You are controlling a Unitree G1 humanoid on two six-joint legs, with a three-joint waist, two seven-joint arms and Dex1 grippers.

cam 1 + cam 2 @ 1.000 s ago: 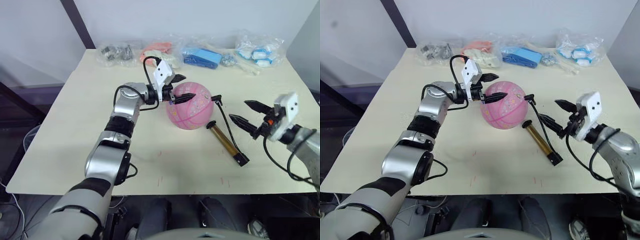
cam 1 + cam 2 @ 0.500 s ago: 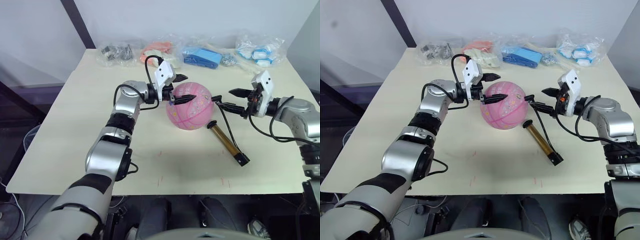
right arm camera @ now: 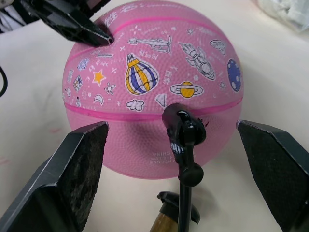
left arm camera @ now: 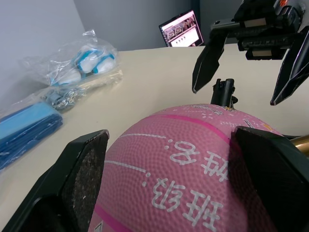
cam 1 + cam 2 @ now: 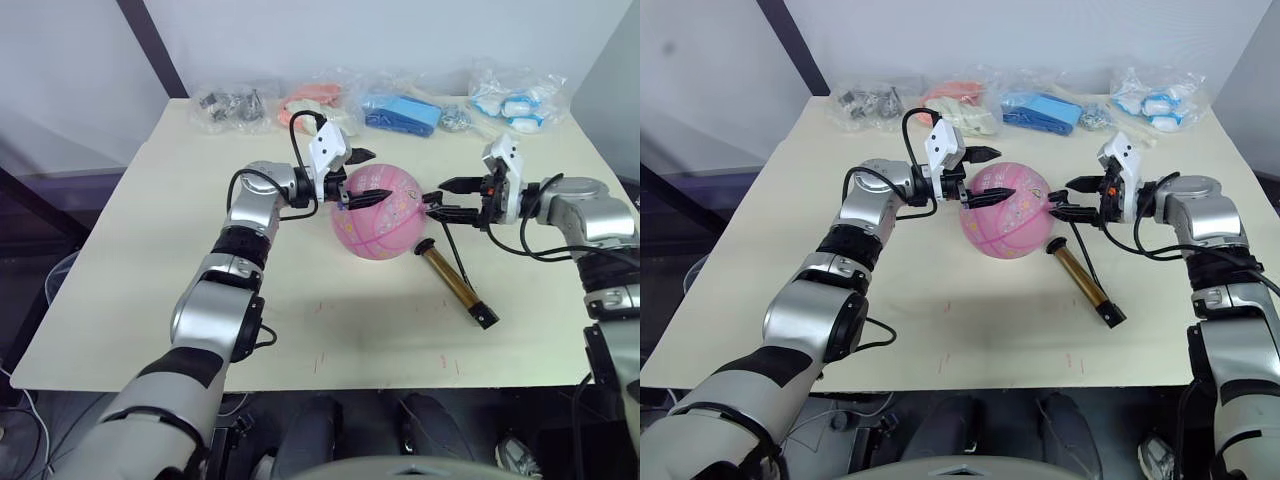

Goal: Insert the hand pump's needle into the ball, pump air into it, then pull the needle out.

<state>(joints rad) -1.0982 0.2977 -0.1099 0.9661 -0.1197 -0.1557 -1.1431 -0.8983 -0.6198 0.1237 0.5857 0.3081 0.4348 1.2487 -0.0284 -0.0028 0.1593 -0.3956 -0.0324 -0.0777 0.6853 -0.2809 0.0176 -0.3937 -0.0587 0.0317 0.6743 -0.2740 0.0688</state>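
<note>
I expect the hidden needle to come free when I pull. The black fitting (image 5: 432, 198) stays up against the ball's side (image 5: 421, 208) between open fingers, and the needle is hidden there.
The pink ball (image 5: 380, 225) sits mid-table. My left gripper (image 5: 362, 178) is open over its upper left side, and one black finger (image 4: 72, 179) lies against the rubber, the other just off the ball's far edge. The bronze hand pump (image 5: 450, 283) lies on the table to the right of the ball. Its thin black hose (image 5: 458, 258) curves up to a small black fitting (image 3: 183, 130) close against the ball's right side. The needle itself is too small to make out. My right gripper (image 5: 443, 198) is open, one finger on each side of that fitting, not touching it.
Clear bags line the table's far edge: metal parts (image 5: 235, 105), orange items (image 5: 318, 98), a blue pack (image 5: 405, 113), white and blue pieces (image 5: 515, 100). A lit screen (image 4: 186, 33) stands beyond the table.
My right gripper has swung from the table's front right up and left to the ball's right side, and its fingers now straddle the hose fitting. Left gripper, ball and pump have not moved.
</note>
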